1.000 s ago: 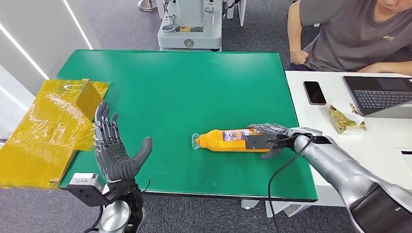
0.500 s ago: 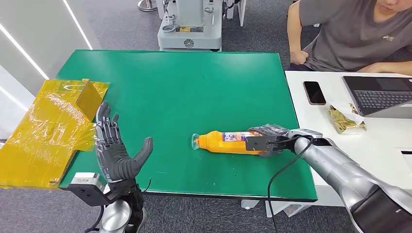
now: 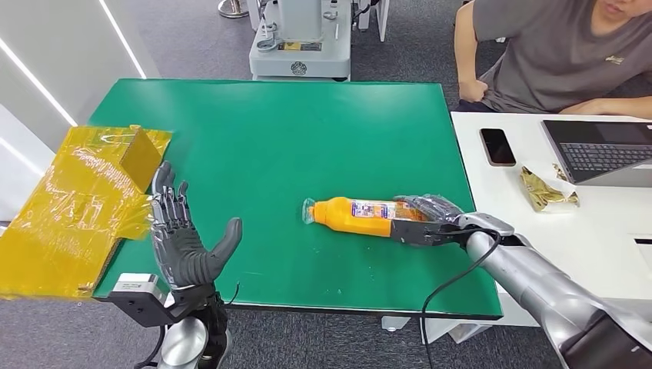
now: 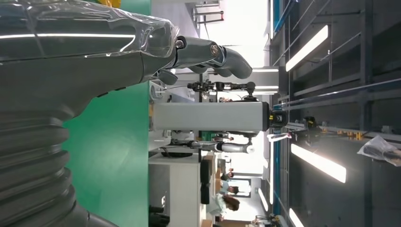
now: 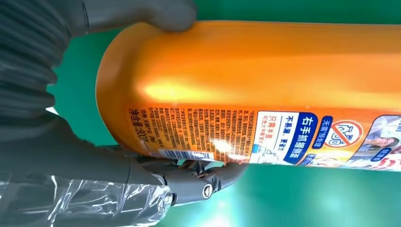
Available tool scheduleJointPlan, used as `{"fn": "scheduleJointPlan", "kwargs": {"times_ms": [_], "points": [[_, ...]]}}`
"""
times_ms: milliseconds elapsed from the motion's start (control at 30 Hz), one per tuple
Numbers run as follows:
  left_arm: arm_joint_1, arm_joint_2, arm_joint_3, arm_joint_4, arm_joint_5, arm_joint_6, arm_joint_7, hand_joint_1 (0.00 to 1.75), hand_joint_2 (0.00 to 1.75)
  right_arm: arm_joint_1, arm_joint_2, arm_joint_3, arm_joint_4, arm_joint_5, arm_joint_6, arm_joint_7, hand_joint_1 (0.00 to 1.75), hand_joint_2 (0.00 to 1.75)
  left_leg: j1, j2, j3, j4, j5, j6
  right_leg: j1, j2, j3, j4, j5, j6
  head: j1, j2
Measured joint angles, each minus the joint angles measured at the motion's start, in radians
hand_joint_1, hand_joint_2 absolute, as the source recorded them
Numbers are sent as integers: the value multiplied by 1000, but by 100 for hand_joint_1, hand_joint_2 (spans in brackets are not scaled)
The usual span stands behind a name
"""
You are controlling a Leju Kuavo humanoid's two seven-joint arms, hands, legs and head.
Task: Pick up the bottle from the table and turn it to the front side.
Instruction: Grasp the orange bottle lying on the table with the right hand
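My gripper will uncover a bold blue emblem hidden underneath when it turns the bottle over, because the orange bottle's small-print label (image 3: 374, 209) is facing up.
An orange bottle (image 3: 358, 216) with a printed label lies sideways over the green table (image 3: 269, 138), its cap end pointing left. My right hand (image 3: 427, 217) grips its base end from the right. In the right wrist view the thumb (image 5: 142, 12) and the darker fingers (image 5: 198, 177) wrap around the bottle (image 5: 265, 90), whose back label with small print and a barcode faces the camera. My left hand (image 3: 181, 238) stands upright at the table's front left edge, fingers spread, holding nothing; its fingers (image 4: 208, 52) stand over the green surface.
A cardboard box wrapped in crinkled yellow tape (image 3: 73, 204) lies over the table's left edge beside my left hand. A white desk (image 3: 569, 215) on the right carries a phone (image 3: 497, 146), a laptop (image 3: 600, 150) and a snack wrapper (image 3: 546, 190). A person (image 3: 553, 54) sits behind it.
My right hand has closed its grip on the bottle. The left hand has not moved.
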Motion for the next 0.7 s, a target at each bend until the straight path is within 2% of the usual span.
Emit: {"fn": "scheduleJointPlan", "kwargs": {"times_ms": [167, 267, 400, 700], "points": [[3, 0, 0, 0, -5, 23, -5, 0, 175, 74, 41, -99, -54, 11, -244, -47, 175, 175, 0, 0, 0, 0, 0, 0, 0, 0, 0, 0, 0, 0, 0, 0], [2, 0, 0, 0, 0, 42, -6, 0, 175, 108, 82, -169, -80, 13, -336, -120, 175, 175, 1, 0, 0, -1, 0, 0, 1, 0, -1, 0, 0, 0, 0, 0], [-1, 0, -2, 0, 14, 63, -7, 0, 175, 135, 128, -242, -105, 2, -403, -188, 175, 175, 1, 0, 0, -1, 0, 0, 1, 0, -1, 0, 0, 0, 0, 0], [-14, 0, -5, 1, 32, 80, -7, 0, 175, 189, 188, -347, -167, -34, -489, -241, 175, 175, 0, 0, -1, -1, 0, 0, 0, 0, -1, 0, 0, 0, 0, 0]]}}
